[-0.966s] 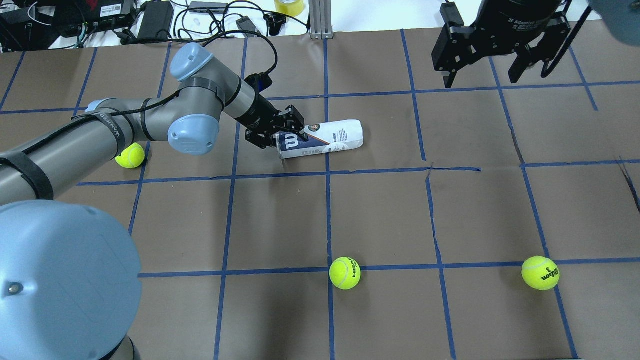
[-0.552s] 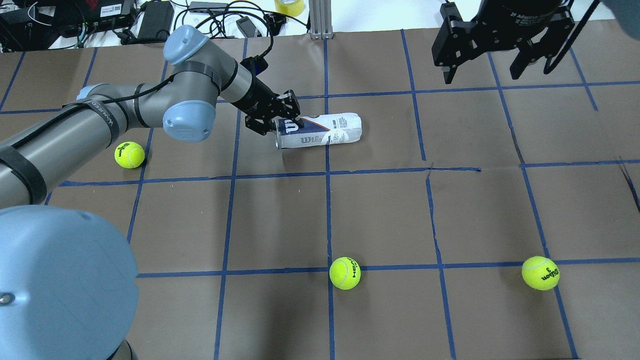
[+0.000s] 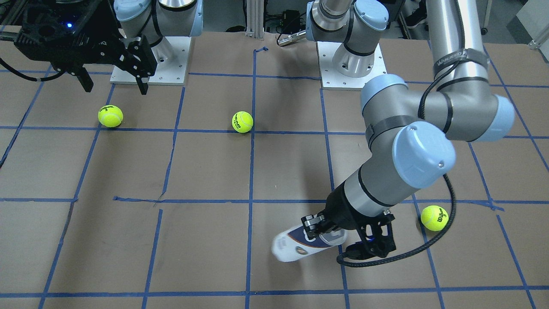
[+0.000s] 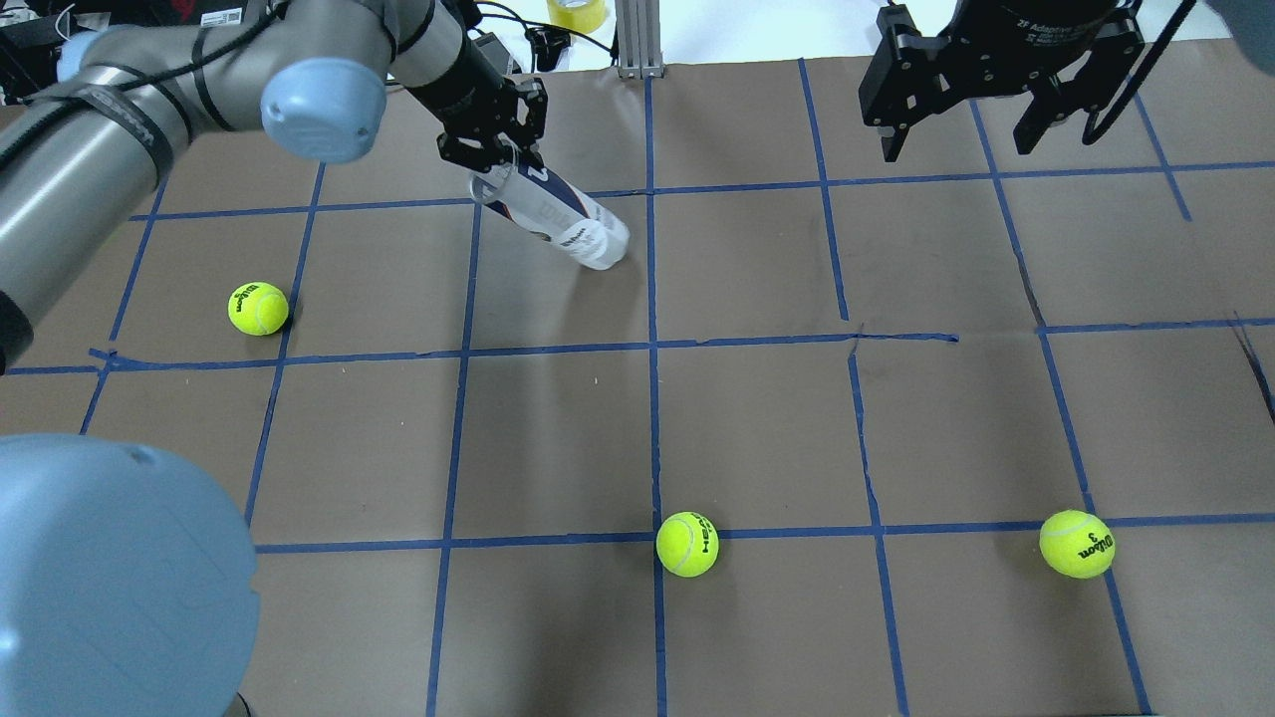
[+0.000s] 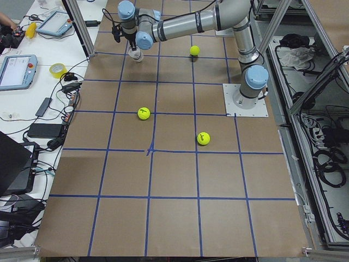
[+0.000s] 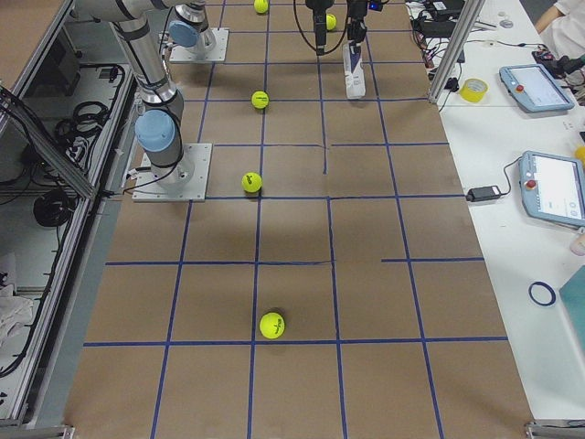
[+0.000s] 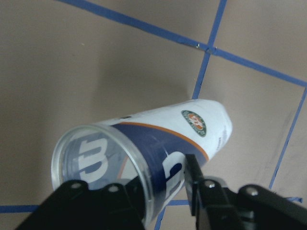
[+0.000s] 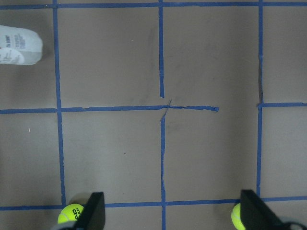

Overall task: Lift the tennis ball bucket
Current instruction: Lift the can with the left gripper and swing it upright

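My left gripper needs to turn the tennis ball bucket upright and set it standing on the brown paper point(image 3: 315, 262), because the bucket is hanging tilted with its closed end point(image 3: 283, 249) off to one side.
The tennis ball bucket point(image 4: 558, 217) is a clear can with a white and navy label and a W logo. My left gripper point(image 4: 495, 149) is shut on it just below its open rim. The can hangs tilted, closed end lower, and seems to be off the brown paper. It also shows in the front-facing view point(image 3: 296, 246) and in the left wrist view point(image 7: 144, 143), with the gripper's fingers point(image 7: 211, 196) at its sides. My right gripper point(image 4: 981, 129) is open and empty, high over the table's far right. The can's closed end point(image 8: 19, 45) shows in the right wrist view.
Five yellow-green tennis balls lie on the gridded paper, among them one at the left point(image 4: 258, 308), one near the front middle point(image 4: 686, 544) and one at the front right point(image 4: 1076, 544). Cables, power bricks and a tape roll point(image 4: 576, 12) lie beyond the far edge.
My left gripper has risen and moved toward the far left with the can. The can has gone from lying flat to hanging tilted. The right gripper has hardly moved.
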